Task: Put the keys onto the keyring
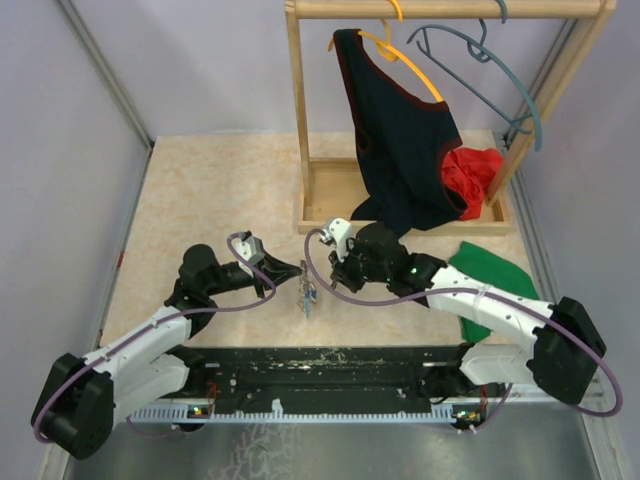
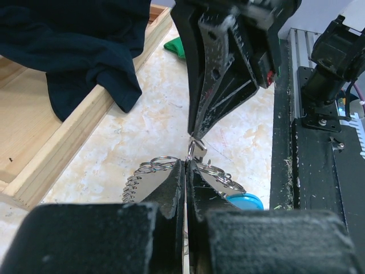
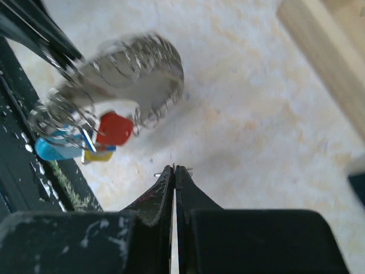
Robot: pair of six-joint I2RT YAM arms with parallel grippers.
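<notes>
The tabletop (image 1: 354,314) beside the hanging keyring is free, so my right gripper should keep bringing the metal sliver down until it touches that open spot (image 1: 352,308), then let go.
The keyring (image 3: 137,74), a flat grey plate edged with small wire rings, hangs from my left gripper (image 2: 188,162), which is shut on its wire. Keys hang on it by small rings: a red head (image 3: 114,128), a light-blue head (image 3: 54,149) and a yellow one (image 3: 97,155). The blue head also shows in the left wrist view (image 2: 245,201). My right gripper (image 3: 174,167) is shut, with a thin sliver of metal sticking out at both sides of its tips. In the left wrist view it (image 2: 197,137) points down just above the left tips, a small silver ring (image 2: 199,146) between them. In the top view the bunch (image 1: 307,295) hangs between both grippers.
A wooden rack (image 1: 310,190) stands behind with a dark top (image 1: 400,140) on an orange hanger, a grey-blue hanger (image 1: 500,70) and a red cloth (image 1: 472,172). A green cloth (image 1: 495,270) lies right. A black base strip (image 1: 330,365) runs along the near edge.
</notes>
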